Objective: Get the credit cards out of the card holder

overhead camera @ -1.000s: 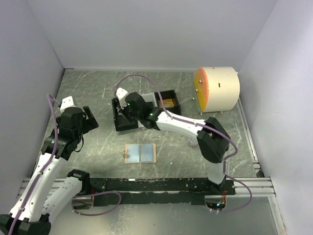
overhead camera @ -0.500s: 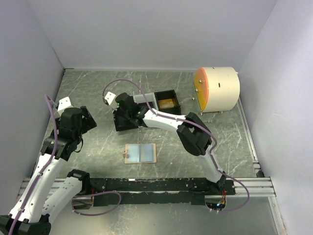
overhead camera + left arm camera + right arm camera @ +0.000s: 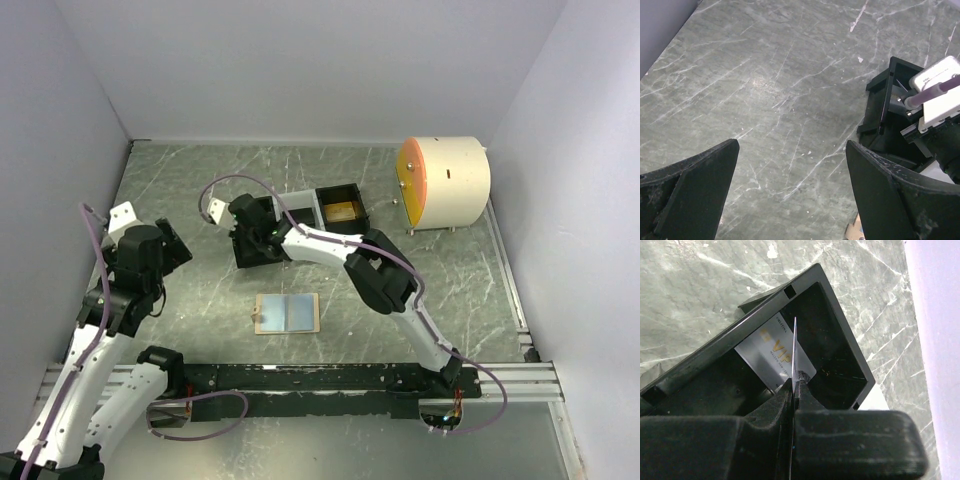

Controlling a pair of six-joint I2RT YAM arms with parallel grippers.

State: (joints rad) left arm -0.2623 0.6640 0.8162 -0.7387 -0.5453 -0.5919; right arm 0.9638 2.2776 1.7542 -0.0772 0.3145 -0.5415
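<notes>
The thin card (image 3: 794,352) is hanging edge-on inside the black compartment's rim, so the robot's right gripper should go on lowering it toward the silver-grey VIP card (image 3: 769,352) and let go there.
The card holder (image 3: 287,313) lies open on the table, pale blue faces up; its corner shows in the left wrist view (image 3: 856,233). My right gripper (image 3: 243,222) is over the left compartment of the black-and-white tray (image 3: 262,259). In the right wrist view it (image 3: 795,385) is shut on a thin card (image 3: 794,347) seen edge-on, held above a silver-grey VIP card (image 3: 771,354) lying in that compartment. A gold card (image 3: 343,211) lies in the tray's right compartment. My left gripper (image 3: 170,245) is open and empty over bare table (image 3: 792,192).
A white drum with an orange face (image 3: 443,183) stands at the back right. Grey walls close in the left, back and right. The tray's black corner (image 3: 885,107) and my right arm's wrist (image 3: 939,90) are right of my left gripper.
My right gripper has moved left along the tray with the card, from the middle to over the left compartment. My left arm has drawn back a little to the left.
</notes>
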